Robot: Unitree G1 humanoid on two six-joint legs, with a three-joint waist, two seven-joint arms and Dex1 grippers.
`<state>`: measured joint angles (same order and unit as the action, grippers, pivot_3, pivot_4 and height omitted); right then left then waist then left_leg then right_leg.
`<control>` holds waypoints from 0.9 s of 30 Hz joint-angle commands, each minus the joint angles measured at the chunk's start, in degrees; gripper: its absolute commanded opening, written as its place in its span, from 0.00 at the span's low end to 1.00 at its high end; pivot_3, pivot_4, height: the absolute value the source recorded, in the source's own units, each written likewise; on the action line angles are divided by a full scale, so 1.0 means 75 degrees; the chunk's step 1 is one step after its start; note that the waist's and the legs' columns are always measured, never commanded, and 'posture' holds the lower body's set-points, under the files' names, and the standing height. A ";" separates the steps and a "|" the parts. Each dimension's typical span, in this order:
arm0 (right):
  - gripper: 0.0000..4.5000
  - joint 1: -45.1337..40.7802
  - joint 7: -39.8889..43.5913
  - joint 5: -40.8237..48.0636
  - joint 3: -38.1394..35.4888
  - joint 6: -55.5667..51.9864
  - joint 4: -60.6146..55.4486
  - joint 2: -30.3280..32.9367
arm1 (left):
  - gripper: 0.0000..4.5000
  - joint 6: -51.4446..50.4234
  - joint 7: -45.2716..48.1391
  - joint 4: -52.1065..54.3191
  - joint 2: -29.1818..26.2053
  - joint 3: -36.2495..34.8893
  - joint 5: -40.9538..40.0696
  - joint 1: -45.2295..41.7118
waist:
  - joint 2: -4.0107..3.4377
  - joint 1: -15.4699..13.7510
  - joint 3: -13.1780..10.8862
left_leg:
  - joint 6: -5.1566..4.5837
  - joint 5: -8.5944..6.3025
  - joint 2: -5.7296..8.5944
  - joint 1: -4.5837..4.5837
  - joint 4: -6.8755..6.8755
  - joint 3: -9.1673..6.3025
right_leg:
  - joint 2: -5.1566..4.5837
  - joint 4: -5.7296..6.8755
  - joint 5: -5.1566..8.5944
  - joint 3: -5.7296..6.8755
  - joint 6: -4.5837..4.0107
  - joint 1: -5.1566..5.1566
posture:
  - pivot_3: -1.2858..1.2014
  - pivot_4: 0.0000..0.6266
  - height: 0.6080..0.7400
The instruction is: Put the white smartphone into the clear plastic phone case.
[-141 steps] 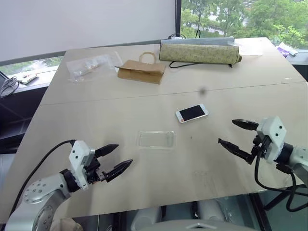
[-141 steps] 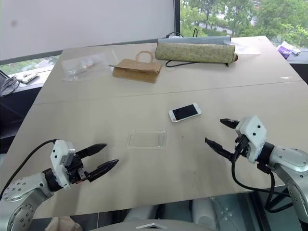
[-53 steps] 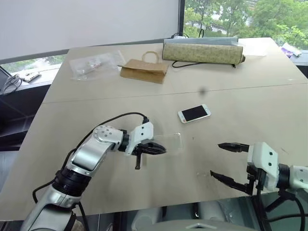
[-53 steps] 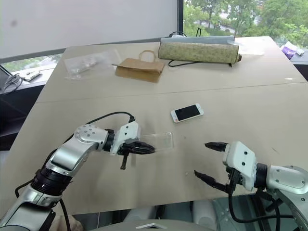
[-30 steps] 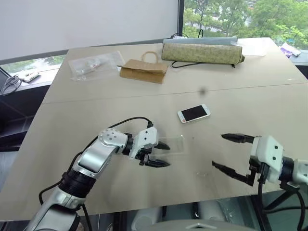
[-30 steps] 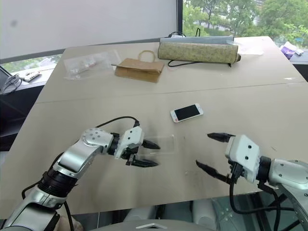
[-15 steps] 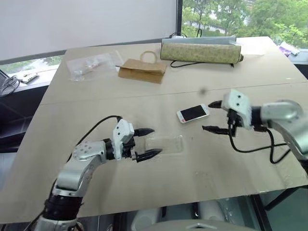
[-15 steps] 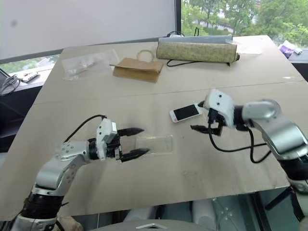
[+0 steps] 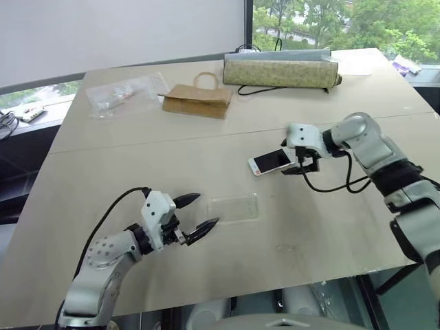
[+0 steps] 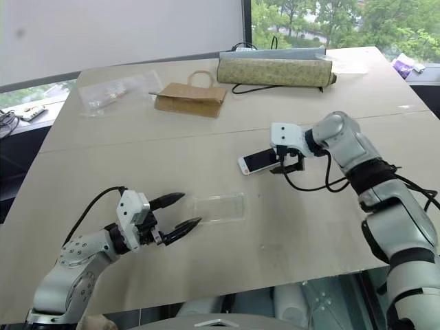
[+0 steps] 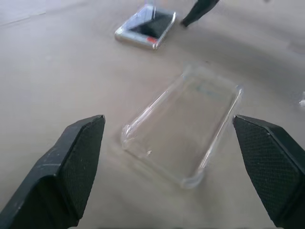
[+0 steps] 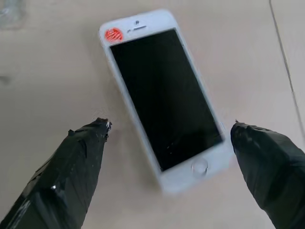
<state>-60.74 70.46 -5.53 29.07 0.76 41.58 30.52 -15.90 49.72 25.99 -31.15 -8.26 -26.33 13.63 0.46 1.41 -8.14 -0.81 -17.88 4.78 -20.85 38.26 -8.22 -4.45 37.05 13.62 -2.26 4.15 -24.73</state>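
Note:
The white smartphone lies slanted (image 12: 164,100) between the open fingers of my right gripper, so next I turn that gripper and close it squarely on the long edges at its home-button end (image 12: 190,172).
The white smartphone (image 9: 269,162) lies screen up on the table, a red dot by its earpiece. My right gripper (image 9: 290,163) is open and angled down over it, and its fingers (image 12: 81,157) straddle the home-button end of the smartphone (image 12: 164,95) without closing on it. The clear plastic phone case (image 9: 234,207) lies flat and hollow side up, nearer the front edge. My left gripper (image 9: 208,209) hangs open just left of the case (image 11: 183,140), aimed at it, with nothing between its fingers (image 11: 71,167).
At the back of the table (image 9: 330,234) lie a brown paper bag (image 9: 196,101), a crinkled clear plastic bag with items (image 9: 122,94) and a long patterned pouch (image 9: 282,71) with a black cable. The table's front edge runs close below my left arm.
My right gripper has swung from the front edge forward and left to the smartphone. My left gripper has drawn back leftward from the case, which stays on the table.

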 commanded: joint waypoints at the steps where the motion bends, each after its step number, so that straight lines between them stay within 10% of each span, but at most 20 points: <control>1: 1.00 -0.0635 0.0089 -0.0398 -0.0049 0.0829 0.1181 -0.0279 | 0.99 -0.0035 0.0037 0.0610 -0.0113 -0.0381 -0.0556 0.0204 | 0.0000 0.0019 0.0000 | 0.0000 0.0000 0.0000 0.0000 -0.0001 0.0000 | 0.0000 -0.0001 0.0000 0.0001 0.0000 0.0000 | 0.52 0.24 1.00; 27: 1.00 -0.1442 0.0632 -0.1618 -0.0659 0.1872 0.4492 -0.2076 | 0.99 -0.0053 -0.0022 0.1313 -0.0556 -0.0623 -0.0898 0.1205 | -0.0018 0.0363 0.0015 | 0.0010 -0.0005 -0.0008 0.0034 -0.0013 -0.0002 | 0.0036 0.0016 0.0001 -0.0039 -0.0001 -0.0001 | 0.52 0.24 1.00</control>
<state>-73.29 73.52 -17.28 23.66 15.37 74.18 16.23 -16.99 49.98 33.55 -35.51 -12.53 -32.75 22.05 0.33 4.13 -8.03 -0.71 -17.94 4.72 -20.57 38.16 -8.25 -4.16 37.18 13.63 -2.58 4.14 -24.74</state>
